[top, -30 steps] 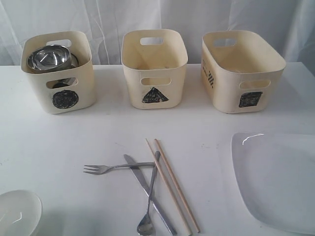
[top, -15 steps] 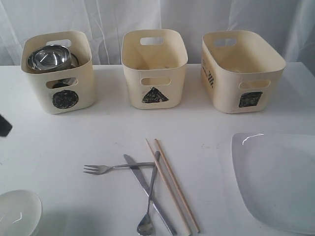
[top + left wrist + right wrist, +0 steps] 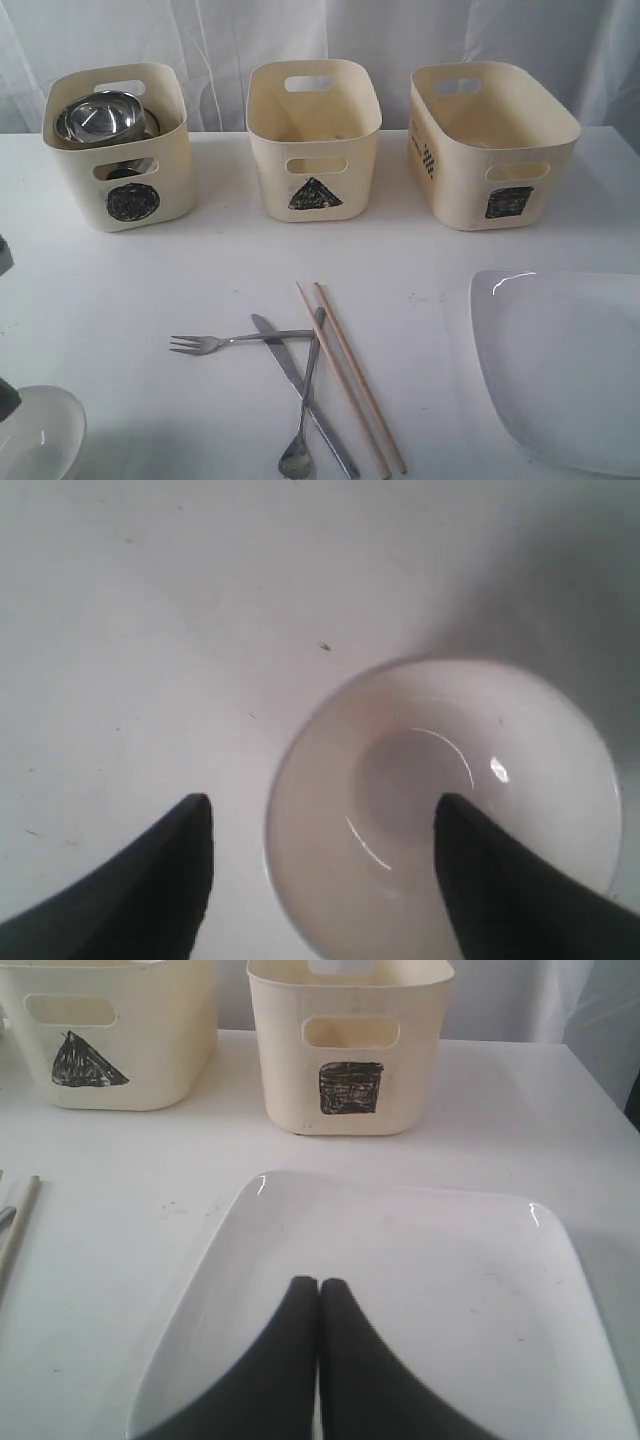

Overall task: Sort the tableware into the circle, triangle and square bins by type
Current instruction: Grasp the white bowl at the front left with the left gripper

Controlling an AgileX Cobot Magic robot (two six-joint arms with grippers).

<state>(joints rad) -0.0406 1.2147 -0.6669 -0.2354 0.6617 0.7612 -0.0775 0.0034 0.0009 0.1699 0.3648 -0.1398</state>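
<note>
The small white bowl's rim (image 3: 274, 815) runs between the left gripper's open fingers, so the robot should keep lowering it until one finger reaches the bowl's inside (image 3: 385, 785), then close it.
The small white bowl (image 3: 440, 810) sits at the front left of the table (image 3: 45, 437). My left gripper (image 3: 325, 815) hangs open over it, one finger (image 3: 490, 880) above its inside and the other (image 3: 180, 870) outside the rim. A dark tip of that gripper (image 3: 5, 398) shows at the left edge of the exterior view. Fork (image 3: 235, 341), knife (image 3: 300, 390), spoon (image 3: 303, 410) and two chopsticks (image 3: 350, 375) lie crossed mid-table. My right gripper (image 3: 320, 1285) is shut and empty above the large white plate (image 3: 430, 1290), which lies at front right (image 3: 565, 365).
Three cream bins stand in a row at the back. The circle bin (image 3: 118, 150) holds steel bowls (image 3: 100, 117). The triangle bin (image 3: 313, 140) and square bin (image 3: 490, 140) show nothing inside. A white curtain hangs behind them.
My left gripper came in from the left edge and dropped down over the white bowl. Nothing on the table has shifted.
</note>
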